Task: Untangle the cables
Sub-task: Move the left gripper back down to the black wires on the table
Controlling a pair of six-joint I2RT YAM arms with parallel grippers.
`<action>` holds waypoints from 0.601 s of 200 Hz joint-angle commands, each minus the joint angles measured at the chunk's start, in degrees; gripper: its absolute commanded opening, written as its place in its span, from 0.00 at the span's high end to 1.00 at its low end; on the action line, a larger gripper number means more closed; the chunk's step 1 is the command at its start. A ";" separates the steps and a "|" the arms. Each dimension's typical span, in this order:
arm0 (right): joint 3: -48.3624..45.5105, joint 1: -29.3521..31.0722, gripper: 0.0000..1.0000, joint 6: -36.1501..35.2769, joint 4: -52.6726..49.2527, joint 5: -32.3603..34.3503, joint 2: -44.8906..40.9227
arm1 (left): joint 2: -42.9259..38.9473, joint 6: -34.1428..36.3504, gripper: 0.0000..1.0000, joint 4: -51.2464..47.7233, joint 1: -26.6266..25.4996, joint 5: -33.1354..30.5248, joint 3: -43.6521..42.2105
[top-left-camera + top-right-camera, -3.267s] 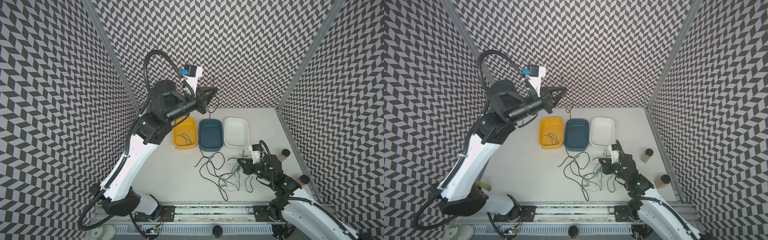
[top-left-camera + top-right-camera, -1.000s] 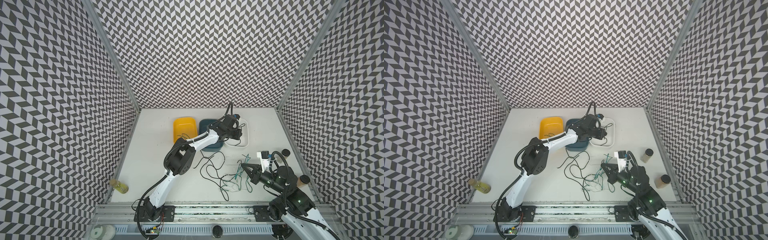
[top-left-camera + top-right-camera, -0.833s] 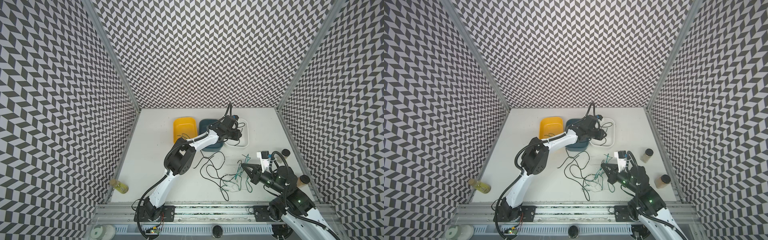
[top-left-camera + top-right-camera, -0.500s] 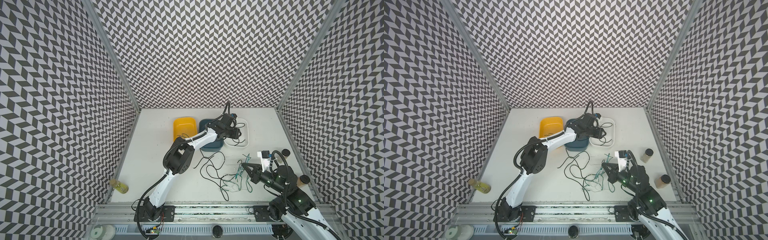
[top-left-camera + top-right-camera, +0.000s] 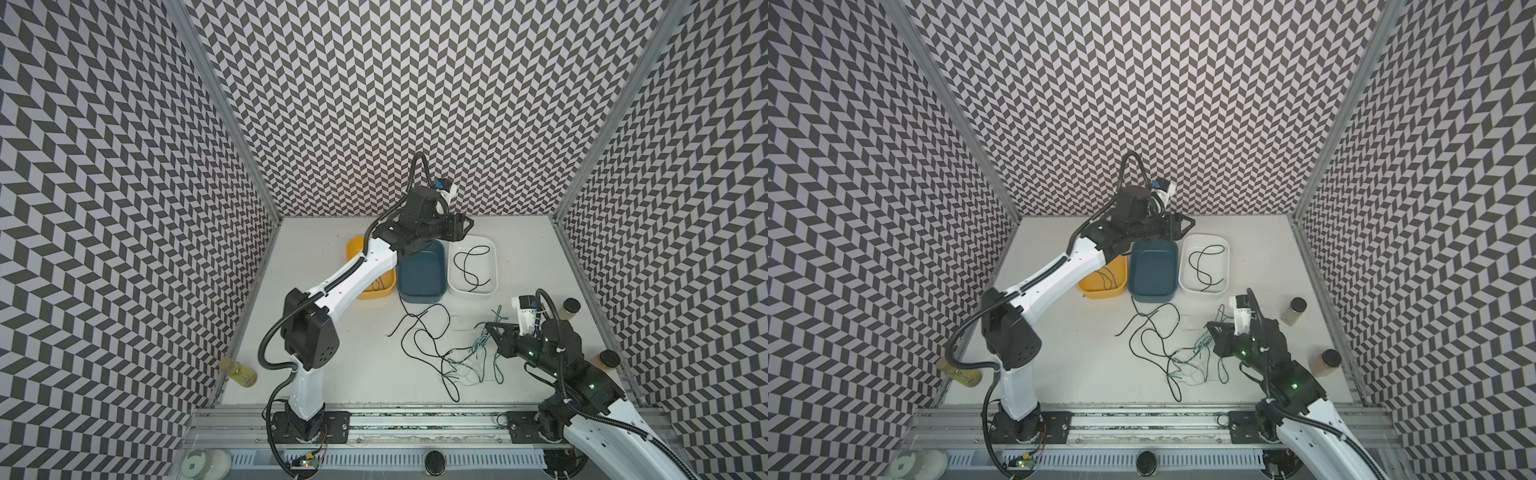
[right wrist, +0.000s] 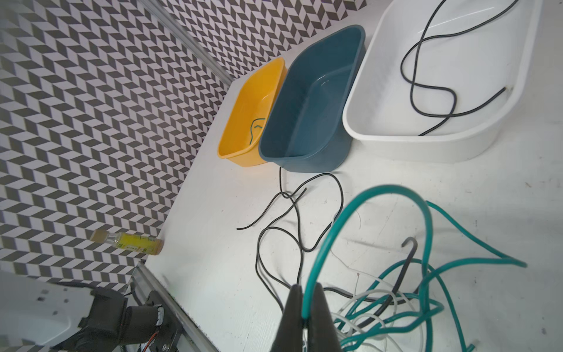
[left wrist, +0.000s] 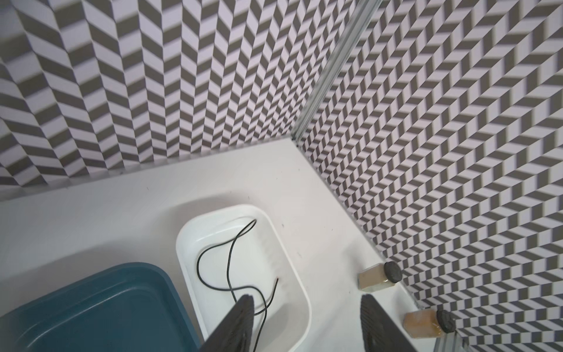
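Note:
I should move my left gripper next toward the black loop in front of the blue tray and close it there, because black cable loops are spread clear of the green cable.
My left gripper hangs open and empty over the far end of the white tray, near the back wall. A black cable lies loose in that tray. On the table in front of the trays, black, green and white cables lie tangled. My right gripper is shut on a green cable that arches up from that heap. Another black cable loops toward the blue tray. A green cable lies in the yellow tray.
Two capped jars stand by the right wall, close to my right arm. A yellow bottle stands at the left wall. The rail runs along the front edge. The patterned walls close in three sides.
My left gripper opened, let the black cable drop into the white tray, and lifted well above it. The right gripper kept its hold on the green cable.

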 commanded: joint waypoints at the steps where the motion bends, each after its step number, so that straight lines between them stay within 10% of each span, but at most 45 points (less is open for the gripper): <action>1: 3.61 -0.10 1.00 1.24 0.69 3.58 1.77 | -7.14 -0.82 0.42 -1.40 -1.65 -3.38 -9.56; 58: 3.56 -0.10 1.00 1.87 3.91 1.99 5.23 | -26.59 -4.43 0.42 3.16 -3.64 -7.72 -42.25; 120: 3.56 -0.12 1.00 1.87 5.26 0.52 7.20 | -34.08 -8.54 0.43 4.65 -6.76 -7.06 -58.84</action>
